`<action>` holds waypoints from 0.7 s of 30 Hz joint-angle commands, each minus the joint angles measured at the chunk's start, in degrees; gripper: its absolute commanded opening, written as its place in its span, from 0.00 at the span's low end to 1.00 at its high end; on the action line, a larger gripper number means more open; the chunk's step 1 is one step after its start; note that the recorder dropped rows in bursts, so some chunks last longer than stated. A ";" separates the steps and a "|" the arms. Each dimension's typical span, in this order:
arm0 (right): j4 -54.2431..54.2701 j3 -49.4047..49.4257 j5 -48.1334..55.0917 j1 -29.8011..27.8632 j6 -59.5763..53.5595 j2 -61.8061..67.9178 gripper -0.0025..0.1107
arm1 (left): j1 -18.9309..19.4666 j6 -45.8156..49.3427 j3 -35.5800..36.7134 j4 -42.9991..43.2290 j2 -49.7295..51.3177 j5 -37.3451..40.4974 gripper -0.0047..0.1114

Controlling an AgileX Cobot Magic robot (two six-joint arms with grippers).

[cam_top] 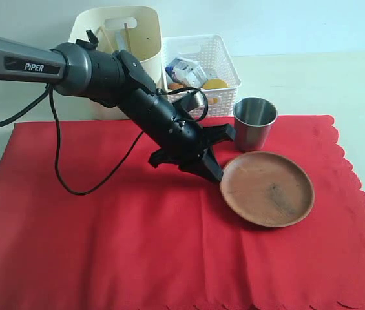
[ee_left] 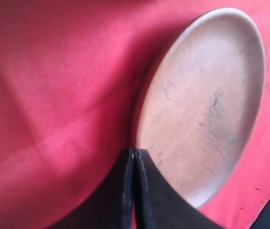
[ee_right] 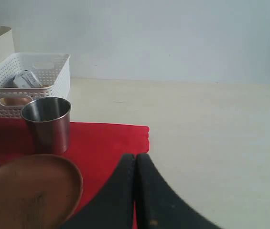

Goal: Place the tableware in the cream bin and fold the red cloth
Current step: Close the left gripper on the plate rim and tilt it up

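The left gripper's closed fingers are just outside the brown plate's rim, so the robot should open them, place them on both sides of the plate's edge and pinch it before lifting.
The round brown plate lies on the red cloth at the right. Behind it stands the steel cup. My left gripper is shut with nothing in it, its tips right at the plate's left rim. The cream bin stands at the back, and light wooden chopsticks stick up inside it. My right gripper is shut and empty, hanging over the cloth's right edge; it is outside the exterior view. Bowl, spoon and knife are out of view.
A white lattice basket with a milk carton and other food stands right of the bin, just behind the cup. The bare pale table stretches to the right of the cloth. A black cable hangs from the left arm.
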 commanded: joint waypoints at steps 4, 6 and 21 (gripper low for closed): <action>-0.01 0.28 -0.72 -0.27 -0.13 -0.38 0.02 | -0.12 -3.07 -0.07 -0.93 -0.48 0.02 0.19; -0.01 0.28 -0.72 -0.27 -0.13 -0.38 0.02 | -0.12 -3.07 -0.07 -1.60 -0.59 0.02 0.31; -0.01 0.28 -0.72 -0.27 -0.13 -0.38 0.02 | -4.23 -9.31 -0.07 4.45 -1.20 -6.67 0.45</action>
